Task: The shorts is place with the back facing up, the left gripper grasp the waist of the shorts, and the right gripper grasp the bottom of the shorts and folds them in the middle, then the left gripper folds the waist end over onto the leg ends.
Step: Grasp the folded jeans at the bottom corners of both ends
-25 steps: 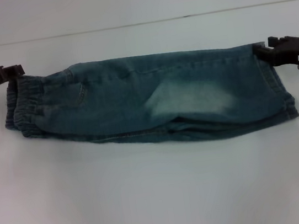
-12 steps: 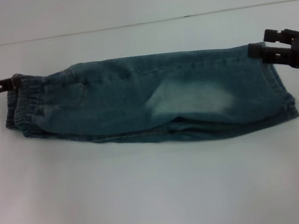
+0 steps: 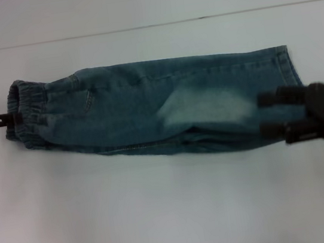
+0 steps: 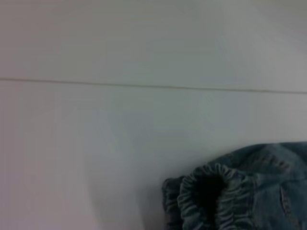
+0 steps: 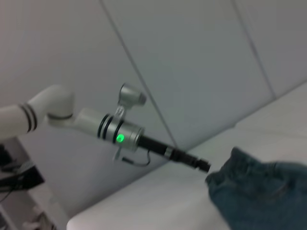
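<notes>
The waist's outer edge alone meets my left gripper's open fingers, so I need to move them farther in and close them on the waist's gathers before I lift the waist off the table.
The blue denim shorts lie folded lengthwise on the white table, with the elastic waist to the left and the leg ends to the right. My left gripper reaches in level from the left edge, its tip at the middle of the waistband. The right wrist view shows the same left gripper just clear of the shorts. My right gripper stands open over the leg ends near the front fold. Its two dark fingers are spread apart. The gathered waist opening sits at the lower right of the left wrist view.
A seam line crosses the white table behind the shorts. The left arm, white and silver with a green light, stretches across the background in the right wrist view.
The right gripper has moved from the far back corner of the leg ends forward and inward over the cloth. The left gripper has moved from the waist's back corner to its middle.
</notes>
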You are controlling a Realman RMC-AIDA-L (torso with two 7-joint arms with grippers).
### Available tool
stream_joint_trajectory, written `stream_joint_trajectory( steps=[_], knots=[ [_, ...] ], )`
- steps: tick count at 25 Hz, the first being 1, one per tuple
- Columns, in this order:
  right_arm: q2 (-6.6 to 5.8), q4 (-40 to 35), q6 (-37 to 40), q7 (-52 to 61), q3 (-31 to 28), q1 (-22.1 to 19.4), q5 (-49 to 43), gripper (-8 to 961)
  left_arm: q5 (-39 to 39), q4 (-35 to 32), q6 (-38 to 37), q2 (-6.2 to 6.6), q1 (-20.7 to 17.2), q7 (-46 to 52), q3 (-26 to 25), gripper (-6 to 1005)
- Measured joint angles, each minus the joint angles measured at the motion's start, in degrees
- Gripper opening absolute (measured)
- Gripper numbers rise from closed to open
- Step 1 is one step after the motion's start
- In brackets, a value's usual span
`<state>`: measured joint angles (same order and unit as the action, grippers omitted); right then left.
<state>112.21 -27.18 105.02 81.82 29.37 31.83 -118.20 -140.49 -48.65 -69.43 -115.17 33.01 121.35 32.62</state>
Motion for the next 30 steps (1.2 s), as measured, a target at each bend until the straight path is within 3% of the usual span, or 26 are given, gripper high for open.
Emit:
stream_joint_trajectory(
  steps=[3, 9, 30],
  knots=[
    [0.86, -0.02, -0.76, -0.08, 2.19, 0.35, -1.41, 952, -0.32, 1.0, 1.55, -0.05, 0.18, 0.05, 1.41, 932],
    [1.28, -0.06, -3.25, -0.14, 2.37, -0.01, -1.68, 953, -0.74, 3.2, 5.92, -0.46, 0.84, 0.49, 7.13, 931],
    [2.12, 0.2, -8.86, -0.18, 2.53, -0.19, -2.06, 953, -2.24, 3.7, 7.78, -1.28, 1.87, 0.15, 9.34, 926]
  ],
)
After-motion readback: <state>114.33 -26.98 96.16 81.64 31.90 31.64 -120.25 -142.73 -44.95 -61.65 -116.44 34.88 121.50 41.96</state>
